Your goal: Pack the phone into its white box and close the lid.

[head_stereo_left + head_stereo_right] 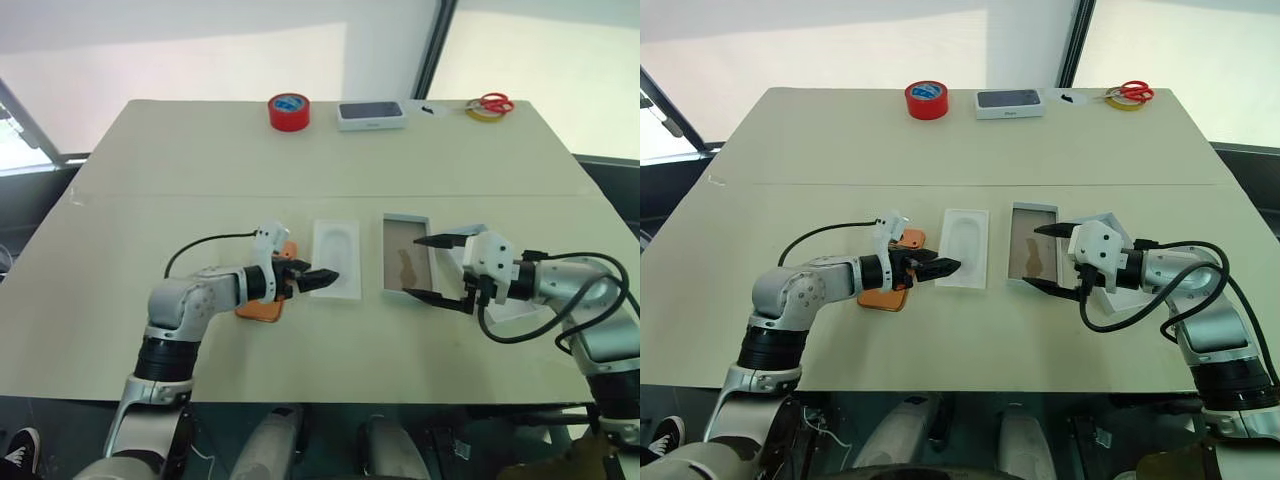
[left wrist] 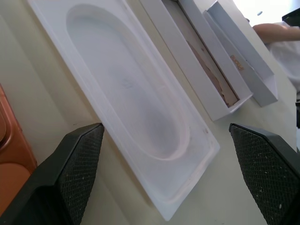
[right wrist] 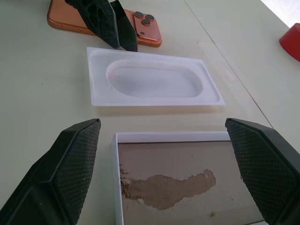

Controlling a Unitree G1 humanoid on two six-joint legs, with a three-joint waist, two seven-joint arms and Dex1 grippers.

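Observation:
I expect the thin white insert [image 1: 343,289] to stay straight and stiff when I lift it by one long edge, because an oval hollow [image 1: 339,250] is moulded into it.
The orange phone [image 3: 149,29] lies flat on the table left of centre, partly under my left wrist. Beside it to the right is a thin white insert [image 1: 337,258] with an oval recess. Right of that lies the white box [image 1: 404,250], a shallow base with a brownish floor. My left gripper [image 1: 320,280] hovers open over the insert's near left edge, its fingers [image 2: 77,173] empty. My right gripper [image 1: 428,268] is open and empty at the box's right rim. The white lid [image 2: 243,51] lies right of the box, partly hidden under my right hand.
Along the table's far edge sit a red tape roll [image 1: 289,111], a white box with a dark phone picture [image 1: 371,115] on top, and red-handled scissors [image 1: 490,103] on a yellow ring. The table's front edge runs just below both arms.

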